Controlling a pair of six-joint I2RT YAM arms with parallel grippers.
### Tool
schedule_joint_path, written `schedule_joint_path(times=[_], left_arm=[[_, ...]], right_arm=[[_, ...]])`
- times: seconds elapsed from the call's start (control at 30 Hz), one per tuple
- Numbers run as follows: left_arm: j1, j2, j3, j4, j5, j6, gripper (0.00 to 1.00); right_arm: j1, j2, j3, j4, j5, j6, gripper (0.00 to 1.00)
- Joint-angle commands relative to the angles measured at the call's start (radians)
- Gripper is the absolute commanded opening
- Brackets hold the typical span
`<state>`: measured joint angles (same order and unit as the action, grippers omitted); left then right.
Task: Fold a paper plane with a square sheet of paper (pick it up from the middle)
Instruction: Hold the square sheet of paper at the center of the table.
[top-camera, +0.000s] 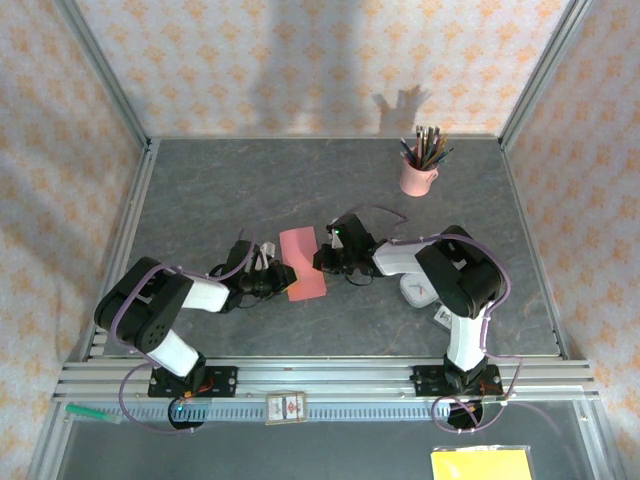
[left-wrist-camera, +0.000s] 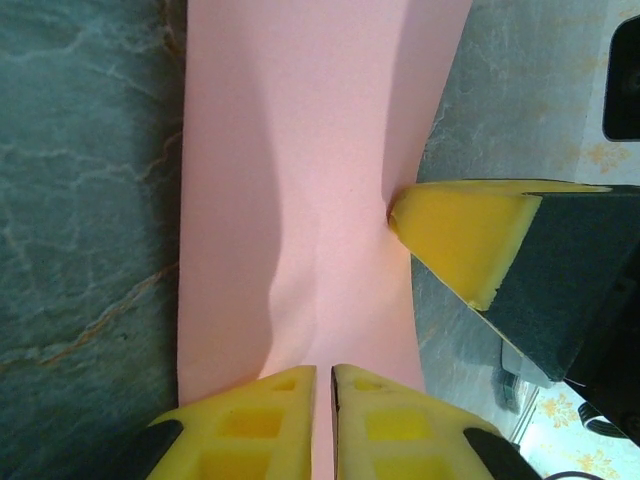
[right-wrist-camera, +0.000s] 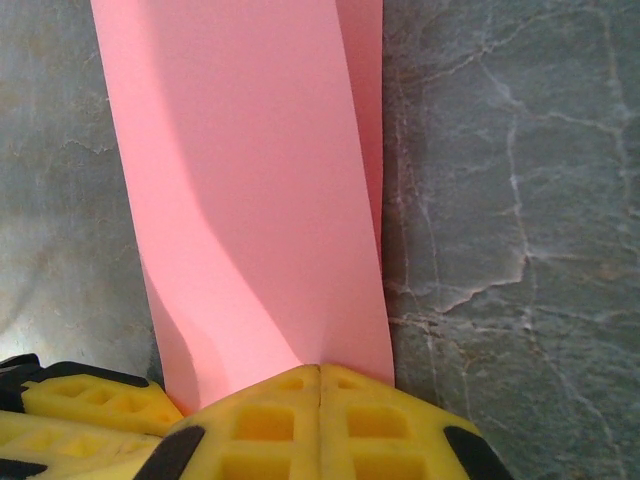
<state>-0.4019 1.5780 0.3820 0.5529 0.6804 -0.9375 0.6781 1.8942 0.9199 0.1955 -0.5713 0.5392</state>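
Note:
The folded piece of paper still bulges (right-wrist-camera: 215, 210) ahead of my right gripper, so next my left gripper pins the paper's near part while my right gripper presses along the paper's folded edge (right-wrist-camera: 118, 150).
The square sheet of paper (top-camera: 302, 262) is salmon-pink and lies mid-table as a long folded strip. In the right wrist view a second layer shows along the sheet's (right-wrist-camera: 250, 180) right edge. My left gripper (top-camera: 279, 283) meets its near-left edge, and my right gripper (top-camera: 322, 262) meets its right edge. Seen from the left wrist, my left gripper (left-wrist-camera: 323, 372) has its yellow jaws nearly together, pinching the paper (left-wrist-camera: 300, 150), which buckles up in front of them. My right gripper (right-wrist-camera: 320, 368) is shut on the paper's edge, and a crease runs out from its tips.
A pink cup of pencils (top-camera: 419, 172) stands at the back right. A white round clock (top-camera: 418, 290) lies under the right arm. A yellow pad (top-camera: 481, 465) sits off the table at the front right. Metal frame posts border the grey table (top-camera: 220, 190).

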Motion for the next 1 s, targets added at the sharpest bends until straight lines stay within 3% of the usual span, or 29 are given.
schedule_joint_path(times=[0.0, 0.23, 0.43, 0.67, 0.97], left_arm=[[0.012, -0.003, -0.018, -0.062, -0.007, 0.033, 0.16], [0.015, 0.032, -0.004, -0.113, 0.003, 0.090, 0.13], [0.022, 0.062, 0.080, -0.260, 0.007, 0.219, 0.10], [0.022, 0.105, 0.169, -0.402, 0.018, 0.345, 0.08], [0.021, 0.129, 0.226, -0.463, 0.061, 0.464, 0.08]], right_arm=[[-0.011, 0.068, -0.071, -0.210, 0.171, -0.001, 0.00], [-0.011, 0.046, -0.090, -0.180, 0.147, 0.019, 0.00], [-0.009, 0.000, -0.117, -0.158, 0.134, 0.049, 0.01], [-0.006, -0.064, -0.148, -0.125, 0.123, 0.075, 0.11], [-0.007, -0.214, -0.121, -0.136, 0.164, 0.049, 0.24]])
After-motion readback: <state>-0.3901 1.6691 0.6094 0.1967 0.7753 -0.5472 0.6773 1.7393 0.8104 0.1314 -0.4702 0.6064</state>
